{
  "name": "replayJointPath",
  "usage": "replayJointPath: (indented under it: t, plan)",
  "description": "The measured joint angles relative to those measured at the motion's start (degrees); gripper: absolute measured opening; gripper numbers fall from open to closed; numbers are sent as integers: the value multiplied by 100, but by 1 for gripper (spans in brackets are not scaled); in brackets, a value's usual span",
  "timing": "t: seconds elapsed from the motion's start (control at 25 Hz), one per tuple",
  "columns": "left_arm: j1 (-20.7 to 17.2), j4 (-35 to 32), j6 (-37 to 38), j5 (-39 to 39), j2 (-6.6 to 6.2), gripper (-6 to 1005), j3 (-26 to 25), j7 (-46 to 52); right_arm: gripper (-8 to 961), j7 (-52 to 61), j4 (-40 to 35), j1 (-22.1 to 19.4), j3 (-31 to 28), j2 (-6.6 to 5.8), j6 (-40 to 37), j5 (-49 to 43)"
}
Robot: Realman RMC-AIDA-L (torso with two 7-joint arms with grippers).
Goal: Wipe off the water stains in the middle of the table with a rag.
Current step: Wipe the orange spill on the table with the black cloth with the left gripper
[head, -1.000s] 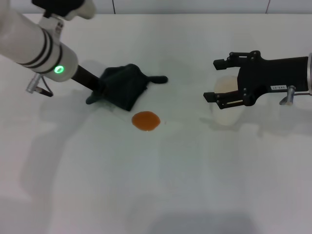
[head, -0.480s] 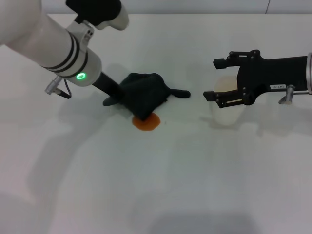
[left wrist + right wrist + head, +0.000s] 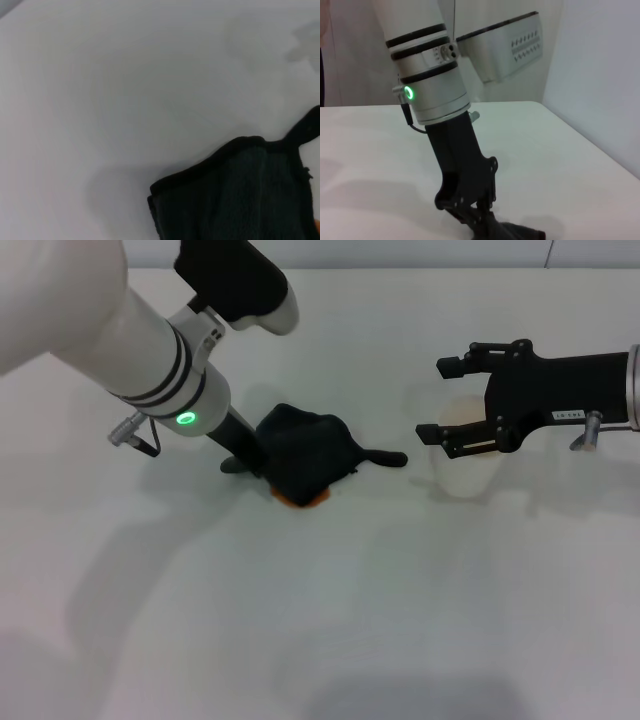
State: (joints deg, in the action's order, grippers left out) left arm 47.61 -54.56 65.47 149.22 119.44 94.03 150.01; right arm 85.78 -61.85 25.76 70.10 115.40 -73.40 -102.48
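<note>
The orange rim of the water stains [image 3: 318, 500] can be seen beyond the rag's near edge, so the robot's left gripper should pull the rag back over that rim [image 3: 300, 504].
The black-green rag [image 3: 308, 464] lies on the white table [image 3: 330, 620], covering nearly all of the orange puddle [image 3: 297, 504]; only a thin orange rim shows at its near edge. The rag's thin tail [image 3: 385, 458] points toward the right arm. My left gripper [image 3: 258, 460] is shut on the rag's left side and presses it down. In the left wrist view the rag [image 3: 240, 200] fills the lower corner. The right wrist view shows the left gripper [image 3: 470, 212] clamped on the rag [image 3: 517, 233]. My right gripper [image 3: 440, 400] hovers open at the right, holding nothing.
A translucent whitish cup [image 3: 462, 472] stands on the table under the right gripper's fingers, close to the rag's tail. The left arm's thick white forearm [image 3: 130, 340] slants across the upper left. A wall edge runs along the table's far side.
The left arm has dragged the rag to the right and nearer, from beside the orange puddle to on top of it. The right arm and cup have not moved.
</note>
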Motion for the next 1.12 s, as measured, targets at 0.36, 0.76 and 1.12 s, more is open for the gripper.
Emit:
replayJointPath:
  t: [0.36,0.76,1.12]
  plan:
    - [25,31,8,70,-8,87,74,29,842,6,16,8,-14,0,2,0]
    - [-32,-352,8,-12,-1,86,174,-188,842,10,16,13,-16,-1,42,0]
    - [-83,-358,20,-89,6,86,867,-280,842,20,15,-16,-23,-14,151,75]
